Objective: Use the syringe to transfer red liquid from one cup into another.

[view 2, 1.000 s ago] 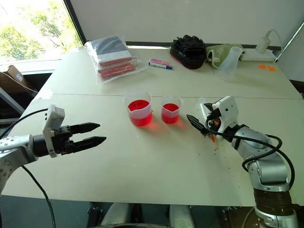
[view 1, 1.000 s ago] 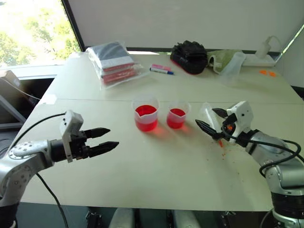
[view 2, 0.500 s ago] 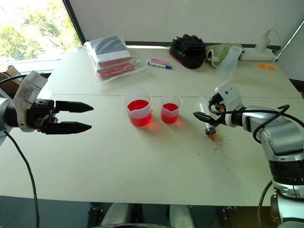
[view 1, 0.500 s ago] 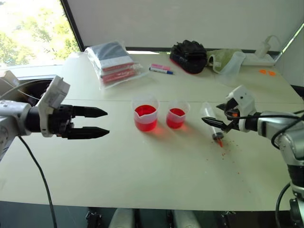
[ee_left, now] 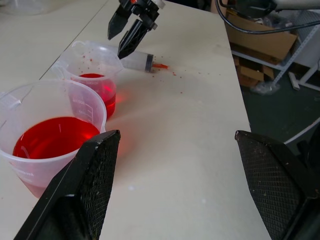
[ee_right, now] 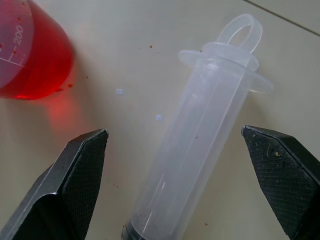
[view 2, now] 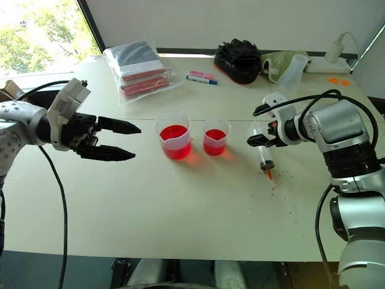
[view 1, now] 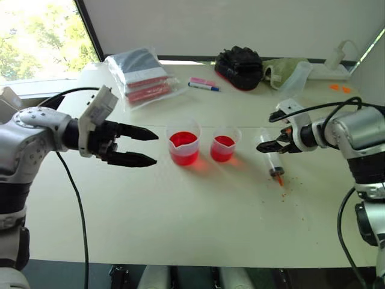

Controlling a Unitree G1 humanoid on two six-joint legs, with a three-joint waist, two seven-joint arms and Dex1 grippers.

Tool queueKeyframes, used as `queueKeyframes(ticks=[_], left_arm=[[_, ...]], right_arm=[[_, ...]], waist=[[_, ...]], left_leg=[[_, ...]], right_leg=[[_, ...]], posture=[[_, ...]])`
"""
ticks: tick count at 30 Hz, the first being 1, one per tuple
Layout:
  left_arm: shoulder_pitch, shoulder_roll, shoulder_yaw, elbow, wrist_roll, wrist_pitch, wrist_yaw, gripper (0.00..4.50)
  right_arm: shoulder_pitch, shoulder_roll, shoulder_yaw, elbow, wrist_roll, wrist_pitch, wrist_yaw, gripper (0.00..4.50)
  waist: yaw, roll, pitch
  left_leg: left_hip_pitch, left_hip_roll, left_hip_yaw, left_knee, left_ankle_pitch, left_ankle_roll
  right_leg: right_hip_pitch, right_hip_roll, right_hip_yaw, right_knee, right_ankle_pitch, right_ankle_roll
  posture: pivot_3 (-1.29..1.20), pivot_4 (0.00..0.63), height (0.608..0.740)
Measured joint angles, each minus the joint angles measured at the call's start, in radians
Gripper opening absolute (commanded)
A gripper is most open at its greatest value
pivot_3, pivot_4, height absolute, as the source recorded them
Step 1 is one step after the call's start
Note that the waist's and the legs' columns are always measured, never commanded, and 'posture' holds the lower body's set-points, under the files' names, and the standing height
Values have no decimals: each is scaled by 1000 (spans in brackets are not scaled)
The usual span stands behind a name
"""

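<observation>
The syringe's body (ee_right: 196, 137) lies between the right gripper's open fingers, clear of the smaller cup, so the robot should keep lowering that gripper until the fingers can close on the syringe's sides (ee_right: 169, 134).
The syringe (view 1: 271, 158) lies flat on the table to the right of both cups, orange-red tip toward me and ring handle (ee_right: 241, 30) away. The larger cup (view 1: 183, 141) and the smaller cup (view 1: 224, 144) stand side by side, each holding red liquid (ee_left: 52, 137). My right gripper (view 1: 263, 146) hovers open just over the syringe barrel (ee_right: 200, 145), its fingers apart on either side of it. Left of the larger cup, my left gripper (view 1: 156, 149) is raised above the table and points toward that cup, open and empty.
At the back lie a plastic bag of packets (view 1: 141, 75), markers (view 1: 203, 86), a black pouch (view 1: 240, 67), a green cloth (view 1: 280, 65) and a tipped frosted beaker (view 1: 296, 75). Red droplets (view 1: 286, 189) speckle the table near the syringe tip.
My left gripper has risen and swung right, nearer the larger cup. My right gripper has moved forward and tipped downward over the syringe. Both stayed open; cups and syringe have not moved.
</observation>
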Motion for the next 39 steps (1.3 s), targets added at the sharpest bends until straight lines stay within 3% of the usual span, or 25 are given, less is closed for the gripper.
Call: queueKeyframes(ticks=[13,27,30,32,35,39], left_arm=[[-33,-26,-9,16,85,-52,-5,3861],[-40,-51,-1,14,106,-113,23,3861],[-40,-51,-1,14,111,-117,26,3861],[-40,-51,-1,14,111,-125,28,3861],[-40,-52,0,14,111,-128,30,3861],[-40,-59,0,14,112,-130,41,3861]], right_arm=[[-161,120,139,295,-85,22,23,4466],[-206,186,165,458,-166,37,24,4466],[-208,190,169,469,-184,27,24,3677],[-208,193,170,477,-196,18,24,2592],[-215,202,170,487,-207,15,24,1381],[-216,206,170,493,-216,4,26,1376]], waist=[[-3,0,0],[-4,0,0],[-5,0,0],[-5,0,0],[-5,0,0],[-5,0,0]], left_leg=[[0,0,1,0,0,0],[0,0,1,1,0,-1],[0,0,1,1,0,-1],[0,0,1,1,0,-1],[0,0,1,1,0,-1],[0,0,1,2,0,-1]], right_leg=[[-3,0,1,6,0,0],[-3,0,1,7,0,0],[-3,0,1,7,0,0],[-3,0,1,7,0,0],[-3,0,1,7,0,0],[-3,0,1,8,0,0]], posture=[[0,150,711],[0,150,711],[0,150,711],[0,150,711],[0,150,711],[0,150,711]])
